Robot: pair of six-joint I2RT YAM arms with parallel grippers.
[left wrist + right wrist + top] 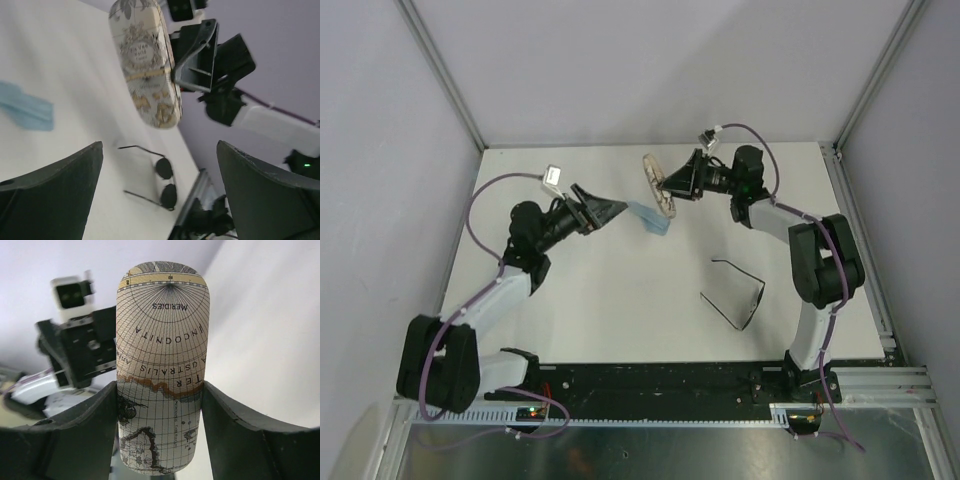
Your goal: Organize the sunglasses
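I can see the case's free side [145, 60] pointing toward my left gripper's open fingers, so I keep moving the two closer together until the fingers are on either side of the case, then close them.
The sunglasses [735, 292] lie unfolded on the white table, right of centre, with black thin frame and dark lenses; they also show in the left wrist view [159, 175]. My right gripper [672, 183] is shut on the beige map-printed oval case [657, 185], holding it on edge near the table's back; the case fills the right wrist view [162, 365] between my fingers [100, 430]. My left gripper [612, 211] is open and empty, pointing at the case [145, 65] and just left of the light blue cloth [650, 218].
The cloth [25, 107] lies flat on the table below the case. Grey walls close the back and both sides. A metal rail [860, 240] runs along the table's right edge, and a black strip [650, 380] along the near edge.
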